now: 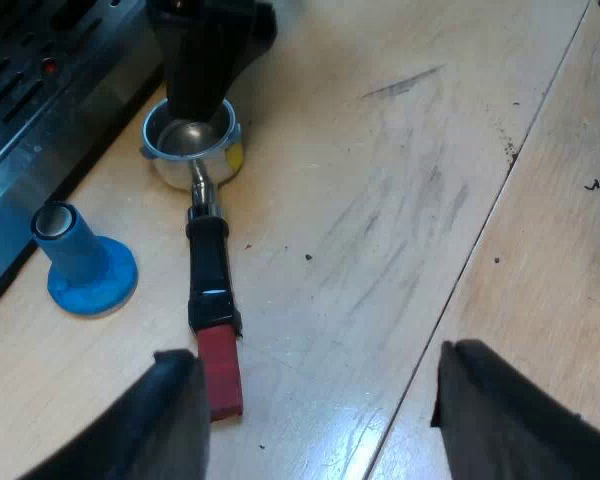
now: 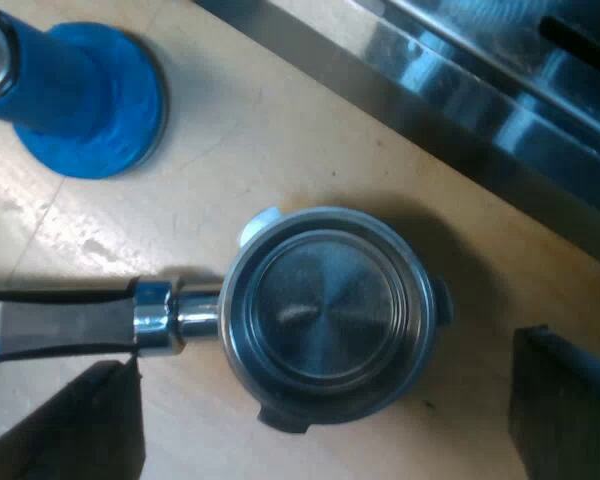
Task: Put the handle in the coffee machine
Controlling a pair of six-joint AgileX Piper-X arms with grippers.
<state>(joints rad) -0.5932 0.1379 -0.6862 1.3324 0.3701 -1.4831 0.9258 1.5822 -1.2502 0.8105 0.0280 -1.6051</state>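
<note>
The metal holder [image 2: 326, 312] will fit into the machine from below when I lift it there, because small tabs [image 2: 283, 420] stick out around the holder's upward-facing rim.
The metal holder [image 1: 192, 148] lies flat on the wooden table, its empty round basket [image 2: 325, 315] facing up. Its dark handle [image 1: 208, 262] runs away from the machine and ends in red [image 1: 220, 372]. My right gripper [image 2: 325, 362] hangs straight above the basket, open, with one finger [image 2: 75, 425] by the handle's neck and the other [image 2: 565, 400] past the basket's rim. It touches nothing. My left gripper [image 1: 320, 365] is open above the table, and the red end lies beside one of its fingers [image 1: 155, 420].
A blue tamper [image 1: 85, 265] stands upright on the table close to the basket and handle, also seen as the blue tamper [image 2: 70, 85]. The espresso machine's steel base and drip tray [image 1: 35, 110] run close by the basket, steel edge [image 2: 460, 95]. Bare wooden table [image 1: 400, 200] stretches beyond the handle.
</note>
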